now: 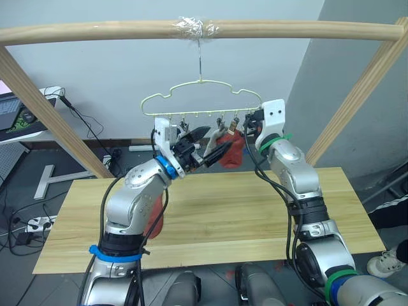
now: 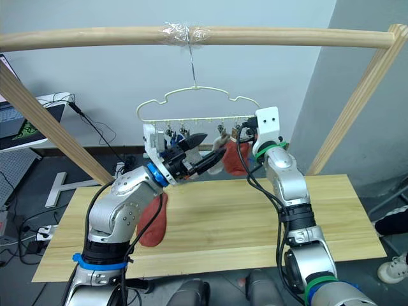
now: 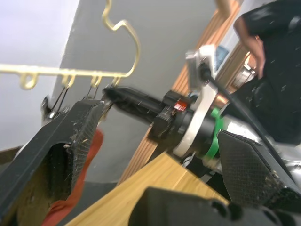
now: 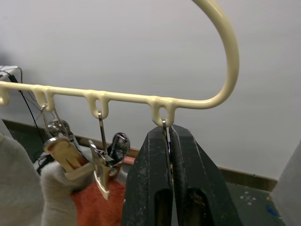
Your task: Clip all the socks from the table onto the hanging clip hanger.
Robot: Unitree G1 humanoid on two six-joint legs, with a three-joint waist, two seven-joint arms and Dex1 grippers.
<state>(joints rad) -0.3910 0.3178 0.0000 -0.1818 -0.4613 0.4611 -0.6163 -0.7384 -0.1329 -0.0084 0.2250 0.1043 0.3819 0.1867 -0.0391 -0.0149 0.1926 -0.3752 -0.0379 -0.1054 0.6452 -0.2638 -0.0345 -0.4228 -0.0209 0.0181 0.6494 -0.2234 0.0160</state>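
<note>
My gripper will lift the other rust-red sock [image 1: 155, 218] and its loose end will dangle, since the hanging rust-red sock [image 1: 233, 150] droops softly from its clip.
The pale-yellow clip hanger [image 1: 201, 95] hangs by its hook from the wooden bar above the table [image 1: 255, 210]. A rust-red sock [image 1: 233, 150] hangs from a clip near its right end, with light grey fabric [image 4: 19, 188] beside it. My left gripper [image 1: 217, 141] is open, its fingers [image 3: 61, 150] spread wide just left of that hanging sock. My right gripper [image 4: 168, 136] is shut on the rightmost clip's wire, right under the hanger's rail. Another rust-red sock [image 2: 153, 220] lies on the table, partly hidden by my left arm.
The thick wooden frame bar [image 1: 95, 30] runs across the top, with slanted posts [image 1: 57, 121] at both sides. A person in dark clothes [image 3: 273, 70] stands off to the right. A desk with a laptop [image 1: 16, 115] is at the far left.
</note>
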